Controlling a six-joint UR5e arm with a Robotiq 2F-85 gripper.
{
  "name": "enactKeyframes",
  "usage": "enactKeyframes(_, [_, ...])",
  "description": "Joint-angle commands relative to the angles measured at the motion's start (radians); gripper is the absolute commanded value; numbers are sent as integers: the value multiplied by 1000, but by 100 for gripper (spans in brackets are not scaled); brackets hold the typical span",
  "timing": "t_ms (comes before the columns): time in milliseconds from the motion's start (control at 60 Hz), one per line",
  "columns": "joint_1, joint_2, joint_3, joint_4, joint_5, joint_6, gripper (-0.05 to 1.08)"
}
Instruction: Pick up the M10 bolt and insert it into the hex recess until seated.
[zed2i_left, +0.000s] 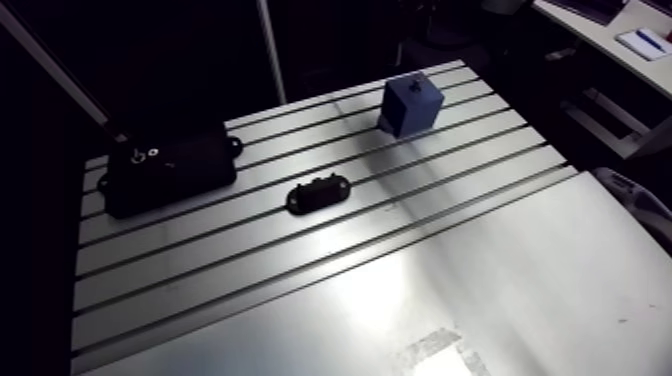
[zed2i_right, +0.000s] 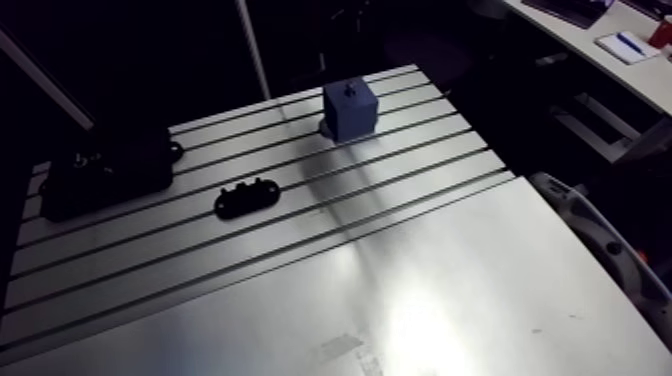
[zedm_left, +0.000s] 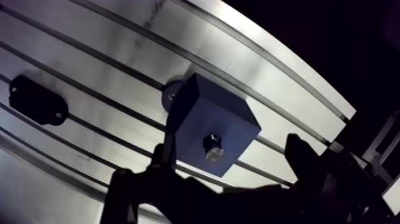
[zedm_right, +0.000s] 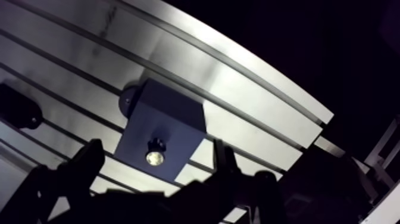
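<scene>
The M10 bolt (zedm_left: 214, 154) is standing high over the block's dark hole (zedm_left: 211, 140), so it will go down until its head is low when I press down.
A blue block (zed2i_left: 410, 105) stands on its round base at the far side of the slotted table (zed2i_left: 300, 290). In the wrist view the M10 bolt (zedm_left: 213, 146) stands upright in the recess in the top face of the blue block (zedm_left: 205, 113), its shiny end facing the camera. My gripper (zedm_left: 231, 158) hovers above the block, open. One finger (zedm_left: 163, 159) shows on each side of the block, clear of the bolt. The wide view does not show the gripper.
A small black flanged fixture (zed2i_left: 320, 193) lies mid-table, beside the block in the wrist view. A larger black box (zed2i_left: 170, 170) sits at the far left with small metal parts (zed2i_left: 140, 155) on top. A smooth plate (zed2i_left: 480, 300) covers the near part of the table.
</scene>
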Motion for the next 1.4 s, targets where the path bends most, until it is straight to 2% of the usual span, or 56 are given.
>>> enactKeyframes(17, [-8,-4,-3,-2,15,39,1])
enactKeyframes(400, [-15,-17,-5,-2,16,59,1])
enactKeyframes(833, [-12,-78,31,14,14,373,1])
enactKeyframes(950, [-10,-87,26,53,15,426,16])
enactKeyframes(1017, [-7,-87,28,80,27,448,22])
enactKeyframes(1033, [-8,-87,28,93,38,457,30])
enactKeyframes(1050, [-8,-87,28,93,38,457,30])
enactKeyframes(1067, [-12,-87,28,104,53,472,39])
enactKeyframes(1083, [-12,-87,28,104,53,472,39])
enactKeyframes(1100, [-14,-87,26,114,64,487,49])
enactKeyframes(1117, [-14,-87,26,114,64,487,49])
enactKeyframes(1150, [-16,-90,26,121,78,515,67])
enactKeyframes(1167, [-16,-90,26,121,78,515,67])
enactKeyframes(1183, [-20,-93,26,122,77,526,75])
enactKeyframes(1200, [-20,-93,26,122,77,526,75])
enactKeyframes(1217, [-25,-96,26,122,77,533,82])
enactKeyframes(1233, [-25,-96,26,122,77,533,82])
enactKeyframes(1250, [-29,-97,27,122,78,535,88])
enactKeyframes(1333, [-41,-98,30,122,80,532,92])
enactKeyframes(1400, [-44,-101,38,124,84,522,101])
